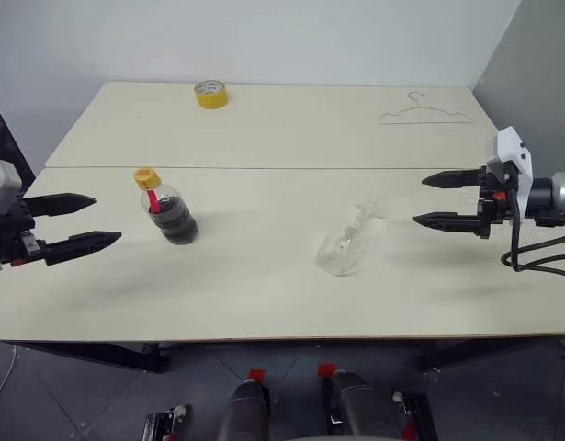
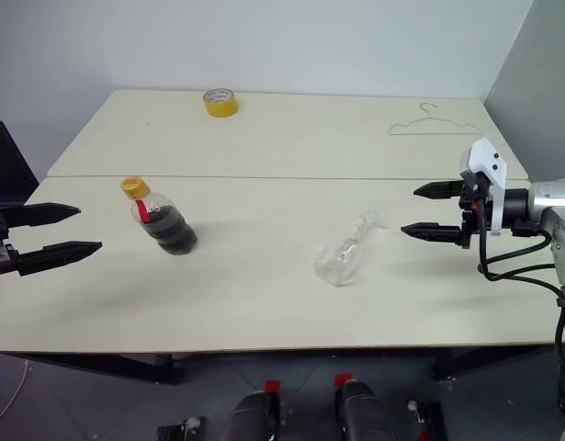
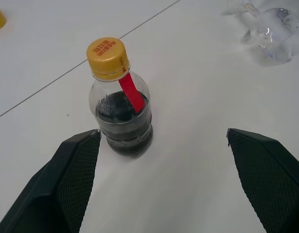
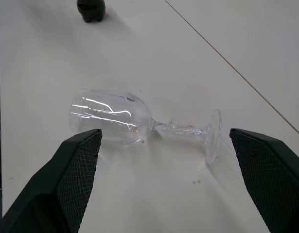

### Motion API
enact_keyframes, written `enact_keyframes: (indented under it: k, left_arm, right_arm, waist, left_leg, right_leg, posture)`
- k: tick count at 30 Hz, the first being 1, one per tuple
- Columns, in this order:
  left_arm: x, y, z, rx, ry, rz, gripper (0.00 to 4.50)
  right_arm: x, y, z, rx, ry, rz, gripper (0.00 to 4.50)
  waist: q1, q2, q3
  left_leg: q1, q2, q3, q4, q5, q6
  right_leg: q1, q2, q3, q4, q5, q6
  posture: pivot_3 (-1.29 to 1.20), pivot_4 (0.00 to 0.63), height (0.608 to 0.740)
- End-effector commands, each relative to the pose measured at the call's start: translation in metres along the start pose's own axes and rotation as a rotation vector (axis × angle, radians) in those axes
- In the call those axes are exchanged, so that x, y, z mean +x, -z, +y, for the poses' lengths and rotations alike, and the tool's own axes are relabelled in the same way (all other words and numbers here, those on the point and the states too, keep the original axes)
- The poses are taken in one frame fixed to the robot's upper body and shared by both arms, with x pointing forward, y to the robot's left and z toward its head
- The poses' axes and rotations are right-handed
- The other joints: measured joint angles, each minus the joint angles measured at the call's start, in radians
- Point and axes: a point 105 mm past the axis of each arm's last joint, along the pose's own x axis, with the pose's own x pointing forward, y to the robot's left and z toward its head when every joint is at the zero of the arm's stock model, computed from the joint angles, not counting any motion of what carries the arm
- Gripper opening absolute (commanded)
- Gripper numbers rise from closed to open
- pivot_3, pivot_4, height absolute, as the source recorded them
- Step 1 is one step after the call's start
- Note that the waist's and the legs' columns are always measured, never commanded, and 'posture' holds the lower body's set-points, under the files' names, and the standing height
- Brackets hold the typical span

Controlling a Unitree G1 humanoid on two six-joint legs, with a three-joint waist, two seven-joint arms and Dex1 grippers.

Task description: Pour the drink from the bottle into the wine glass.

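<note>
The round yellow cap (image 1: pixel 146 176) is low over the bottle's neck (image 1: pixel 152 189), so I expect the cap to turn but stay in place there when I twist it.
The bottle (image 1: pixel 172 213) stands upright on the table's left half, yellow cap on, red label strip below the neck, the dark drink (image 3: pixel 124 125) filling its lower body. My left gripper (image 1: pixel 100 223) hovers open to the left of it, apart from it. The wine glass (image 1: pixel 349 241) lies on its side right of centre, bowl toward the front, foot (image 4: pixel 213 135) toward the back right. My right gripper (image 1: pixel 420 200) hangs open to the right of the glass, not touching it.
A yellow tape roll (image 1: pixel 210 94) sits at the table's far edge. A thin wire hanger (image 1: pixel 425 114) lies at the far right. A seam (image 1: pixel 264 168) runs across between the two tabletops. The table's front edge (image 1: pixel 264 337) is well in front of both items.
</note>
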Motion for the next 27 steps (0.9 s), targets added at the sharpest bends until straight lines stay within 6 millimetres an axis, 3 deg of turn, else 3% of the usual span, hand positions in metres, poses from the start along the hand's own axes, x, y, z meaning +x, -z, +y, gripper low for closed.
enact_keyframes:
  k: [1, 27]
  left_arm:
    - [-0.0023, -0.0093, 0.0009, 0.055, -0.016, -0.024, 4.34]
    - [0.0048, -0.0026, 0.0036, 0.014, -0.021, -0.020, 4.34]
  right_arm:
    - [-0.0060, -0.0120, -0.0018, -0.050, 0.022, -0.020, 4.50]
    - [-0.0028, -0.0116, -0.0032, -0.049, 0.030, -0.025, 4.50]
  waist:
    - [0.000, 0.000, 0.000]
    - [0.000, 0.000, 0.000]
  left_leg:
    - [0.000, 0.000, 0.000, 0.000, 0.000, 0.000]
    - [0.000, 0.000, 0.000, 0.000, 0.000, 0.000]
  right_leg:
    - [0.000, 0.000, 0.000, 0.000, 0.000, 0.000]
    - [0.000, 0.000, 0.000, 0.001, 0.000, 0.001]
  posture:
    - [0.00, 0.150, 0.740]
    - [0.00, 0.150, 0.740]
